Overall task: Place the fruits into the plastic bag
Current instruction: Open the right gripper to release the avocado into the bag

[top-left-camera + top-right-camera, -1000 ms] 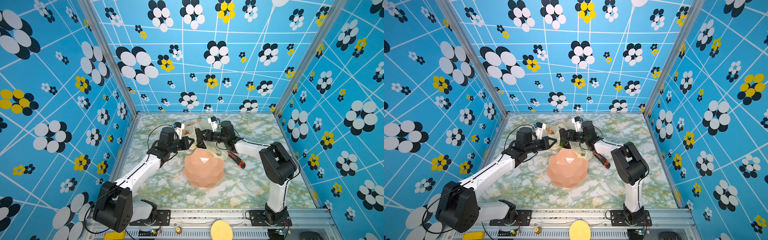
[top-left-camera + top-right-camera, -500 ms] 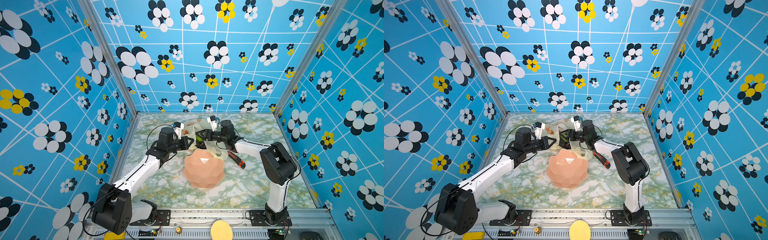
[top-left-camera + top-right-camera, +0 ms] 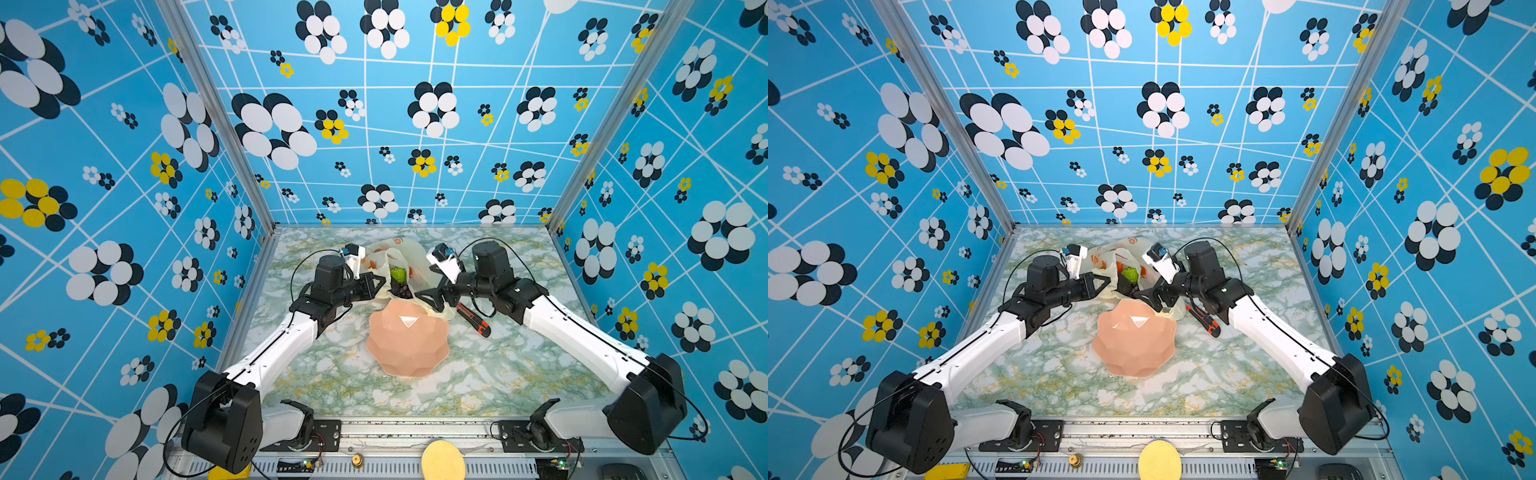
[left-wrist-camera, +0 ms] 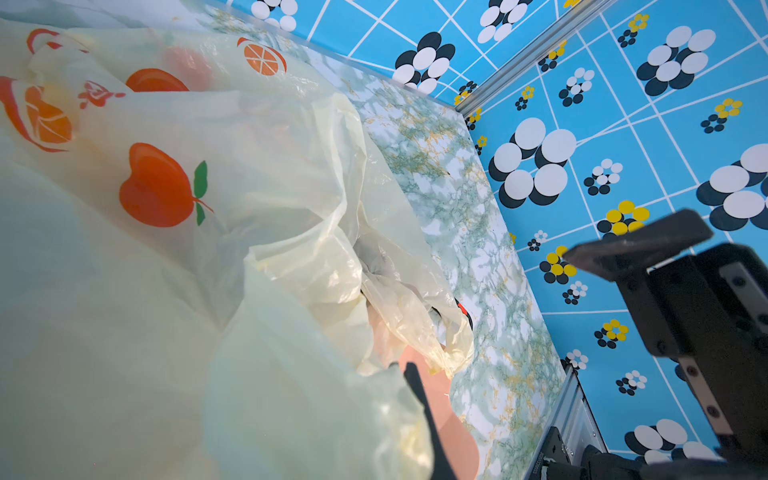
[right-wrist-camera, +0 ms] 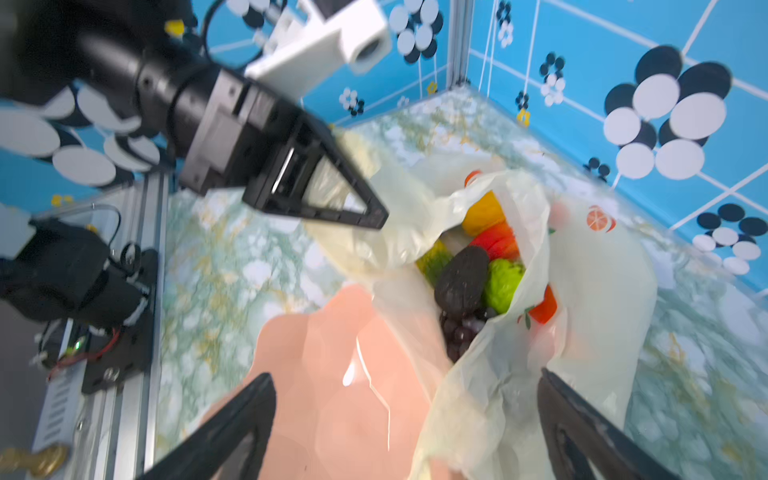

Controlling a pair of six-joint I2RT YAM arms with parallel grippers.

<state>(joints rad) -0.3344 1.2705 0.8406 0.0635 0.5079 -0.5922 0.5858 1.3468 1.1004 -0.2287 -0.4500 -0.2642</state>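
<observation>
I expect the plastic bag (image 3: 412, 251) to swing upright and collect the fruits (image 3: 400, 281) at its bottom when I lift it, because they lie loose inside the limp film.
The plastic bag (image 3: 409, 253) (image 3: 1133, 249) lies at the back middle of the table, its mouth facing the front. My left gripper (image 3: 376, 286) (image 5: 374, 218) is shut on the bag's left rim and holds it up; in the left wrist view the bag (image 4: 208, 208) hides most of the left gripper (image 4: 401, 368). Inside lie fruits: a black oval (image 5: 461, 280), a green ball (image 5: 503, 282) (image 3: 397, 274), grapes (image 5: 461, 332), a yellow one (image 5: 484, 214) and a red one (image 5: 496, 241). My right gripper (image 3: 432, 297) (image 5: 407, 415) is open at the bag's right rim, and loose film lies between its fingers.
A pink scalloped dish (image 3: 407, 345) (image 5: 324, 374) sits just in front of the bag's mouth, below my right gripper. A red-and-black utility knife (image 3: 473, 320) lies on the table under the right arm. Blue patterned walls enclose the table on three sides.
My right gripper has opened wide and drawn back to the right, out of the bag's mouth. The left gripper keeps its hold on the rim.
</observation>
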